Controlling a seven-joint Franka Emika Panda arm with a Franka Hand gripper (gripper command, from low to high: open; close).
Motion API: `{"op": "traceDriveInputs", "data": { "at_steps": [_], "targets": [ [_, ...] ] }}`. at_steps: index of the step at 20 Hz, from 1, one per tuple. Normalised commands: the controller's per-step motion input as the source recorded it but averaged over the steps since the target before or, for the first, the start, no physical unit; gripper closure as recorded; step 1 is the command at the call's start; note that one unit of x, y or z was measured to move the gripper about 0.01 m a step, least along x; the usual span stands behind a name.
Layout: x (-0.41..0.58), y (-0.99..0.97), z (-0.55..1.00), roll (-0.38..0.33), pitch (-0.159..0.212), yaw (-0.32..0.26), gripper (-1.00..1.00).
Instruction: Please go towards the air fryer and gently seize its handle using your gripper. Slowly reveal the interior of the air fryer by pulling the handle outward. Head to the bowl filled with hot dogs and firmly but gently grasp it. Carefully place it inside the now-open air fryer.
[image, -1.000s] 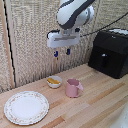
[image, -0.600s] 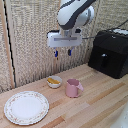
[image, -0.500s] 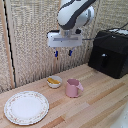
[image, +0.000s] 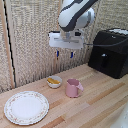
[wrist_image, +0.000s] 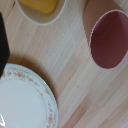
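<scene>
My gripper is about to pull, and the short handle (image: 102, 57) is on the air fryer's upright front. The drawer (image: 106, 64) will therefore slide straight out and stay sticking out forward when I pull.
The matte-black air fryer (image: 111, 51) stands at the exterior view's right, its drawer pushed in and its short vertical handle (image: 103, 61) on the front. My gripper (image: 65, 54) hangs in the air above the table, well to the left of the fryer, fingers apart and holding nothing. Below it sits the small cream bowl (image: 54, 81) with yellow-orange hot dogs (image: 52, 79). In the wrist view the bowl (wrist_image: 36, 16) and hot dogs (wrist_image: 40, 4) show at the picture's edge; a black finger appears at the left edge there.
A pink cup (image: 73, 88) stands just right of the bowl, also seen in the wrist view as the pink cup (wrist_image: 107, 37). A large patterned-rim plate (image: 26, 107) lies at the front left; the same plate (wrist_image: 22, 100) fills a corner of the wrist view.
</scene>
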Motion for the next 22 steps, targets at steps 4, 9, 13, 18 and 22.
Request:
{"op": "traceDriveInputs", "data": {
  "at_steps": [4,9,13,18,22],
  "targets": [
    [0.108,-0.28,-0.03,-0.257,-0.001,-0.21,-1.0],
    [0.091,-0.32,-0.06,-0.35,-0.005,-0.126,-1.0],
    [0.07,-0.32,-0.11,-0.375,-0.013,-0.071,-1.0],
    [0.017,-0.34,-0.09,-0.375,-0.069,-0.012,-1.0],
    [0.0,-0.44,-0.13,-0.374,-0.116,0.0,-1.0]
  ]
}}
